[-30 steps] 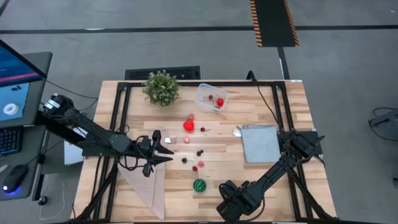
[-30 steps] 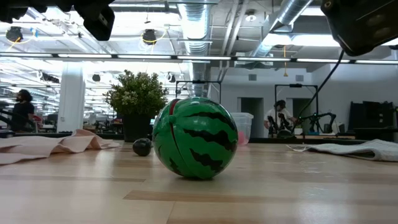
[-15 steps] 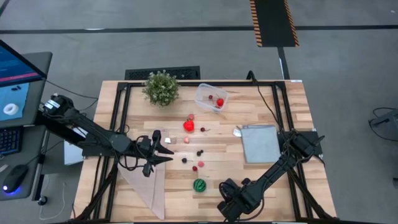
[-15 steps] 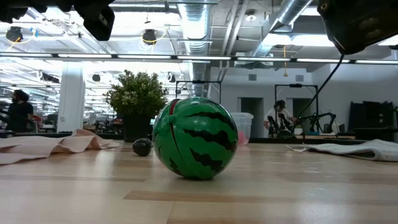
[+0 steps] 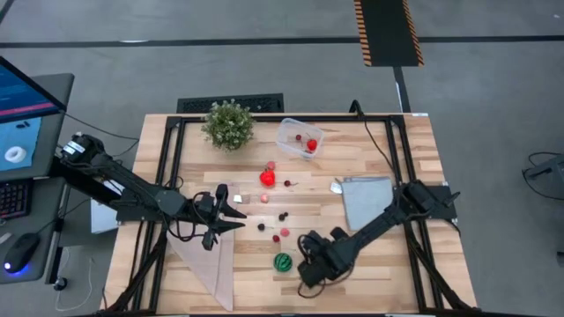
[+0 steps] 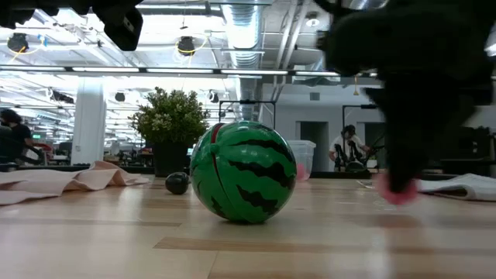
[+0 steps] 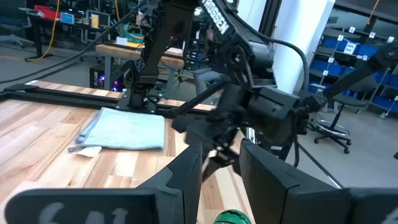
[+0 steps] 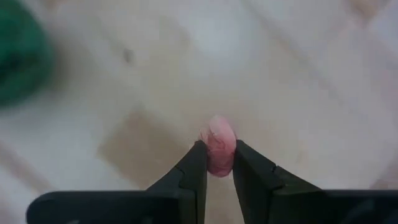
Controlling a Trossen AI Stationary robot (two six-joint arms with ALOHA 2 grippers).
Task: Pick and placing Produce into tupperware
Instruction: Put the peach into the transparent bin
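My right gripper holds the small pink piece (image 8: 220, 148) centred in its fingers. The clear tub (image 5: 299, 138) is open on top, so I should carry on there and release inside.
My right gripper (image 5: 307, 271) hangs low over the near part of the table, just right of the green striped ball (image 5: 282, 261), and is shut on a small pink piece (image 8: 217, 134). Red, pink and dark toy fruits (image 5: 267, 178) lie scattered mid-table. The clear tub (image 5: 300, 138) stands at the far side with red pieces inside. My left gripper (image 5: 236, 220) is open and hovers left of the scattered fruits, holding nothing. My right gripper pinches the small pink piece (image 8: 219, 163) between its two fingertips (image 8: 196, 163), coming from above and pointing down. In the low view the piece (image 6: 397, 191) sits at the fingers' lower end, close over the wood; whether it touches the table I cannot tell.
A bushy potted plant (image 5: 228, 123) stands left of the tub. A flat grey-blue sheet (image 5: 368, 202) lies at the right. A pale pink cloth (image 5: 207, 264) lies at the near left. A black frame (image 5: 264, 117) rims the table.
My right gripper has moved from the table's near edge toward the far-left, nearing the green ball, and has come into the low view with the pink piece at its tips. The left arm and the fruits have kept still.
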